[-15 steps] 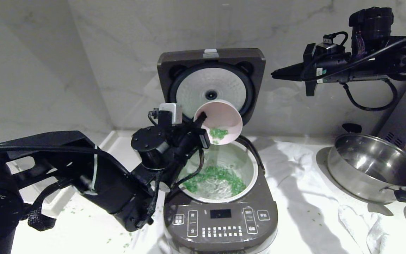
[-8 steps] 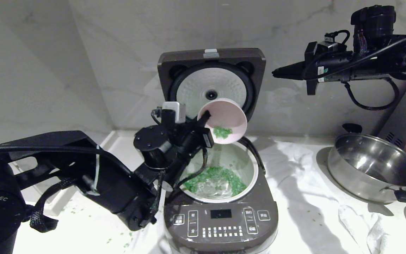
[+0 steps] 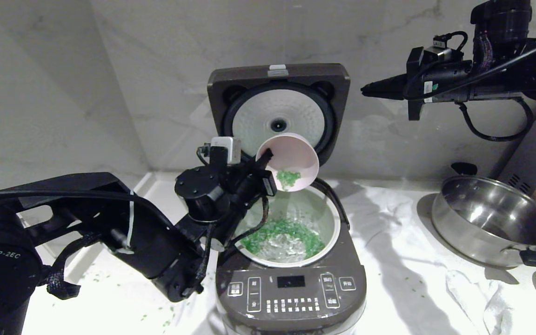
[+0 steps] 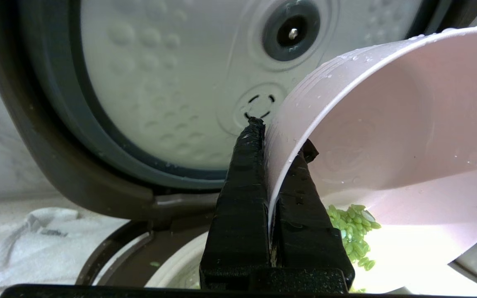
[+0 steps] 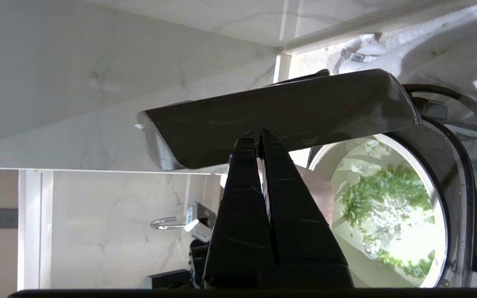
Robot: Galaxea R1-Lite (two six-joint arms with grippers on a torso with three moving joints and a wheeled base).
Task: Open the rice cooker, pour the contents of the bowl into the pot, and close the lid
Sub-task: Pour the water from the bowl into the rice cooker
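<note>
I should use my left gripper to set the tipped pink bowl aside on the counter, because a small clump clings inside it and the bowl blocks the lid's way down.
The rice cooker stands in front of me with its lid upright and open, the pale inner plate facing me. My left gripper is shut on the rim of the pink bowl, one finger inside and one outside. It holds the bowl tipped on its side over the pot. A small clump of the green contents clings inside the bowl. More green grains lie in water in the pot. My right gripper is shut and empty, high beside the lid's right edge.
A shiny steel pan with black handles sits on the right on a crumpled white cloth. Stray green grains dot the counter on the left. A marble wall stands close behind the cooker.
The tipped bowl swung a little up and right, then came back over the pot. My right arm has risen slightly.
</note>
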